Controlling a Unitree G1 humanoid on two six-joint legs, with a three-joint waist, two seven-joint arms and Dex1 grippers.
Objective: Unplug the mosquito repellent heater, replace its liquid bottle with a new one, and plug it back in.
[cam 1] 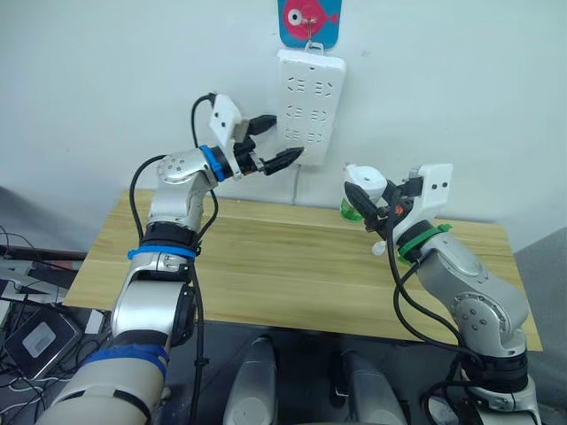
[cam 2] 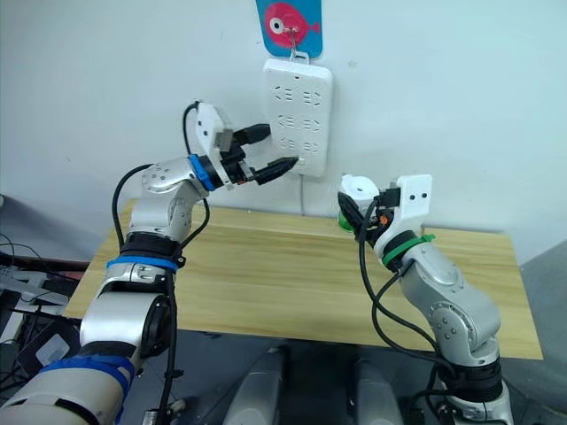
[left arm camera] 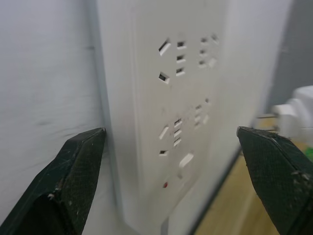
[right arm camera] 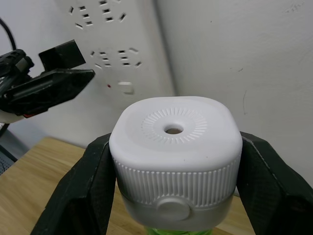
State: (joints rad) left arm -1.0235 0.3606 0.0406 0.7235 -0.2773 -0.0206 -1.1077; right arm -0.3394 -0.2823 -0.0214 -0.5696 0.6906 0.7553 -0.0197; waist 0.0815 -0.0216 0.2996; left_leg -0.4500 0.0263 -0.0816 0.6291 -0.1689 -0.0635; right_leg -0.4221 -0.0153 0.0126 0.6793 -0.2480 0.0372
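I expect the power strip (cam 1: pixel 310 108) to swing crooked when my left gripper holds its lower edge, because it hangs from the hook by its top loop (cam 1: pixel 314 47).
My right gripper (cam 1: pixel 370 197) is shut on the mosquito repellent heater (right arm camera: pixel 176 147), a white rounded unit held above the table's back edge, to the lower right of the power strip. A green bottle (cam 1: pixel 347 211) sits under the heater (cam 1: pixel 363 180); I cannot tell whether it is its liquid bottle or the new one. The heater's prongs are hidden. My left gripper (cam 1: pixel 282 140) stands open at the left edge of the white power strip (cam 1: pixel 310 106), one finger on each side of its lower corner, holding nothing.
The power strip hangs on the wall from a hook on a blue plate with a pink fish on it, with its cable running down behind the wooden table (cam 1: pixel 266 266). Cables and a device lie on the floor at the left (cam 1: pixel 35 336).
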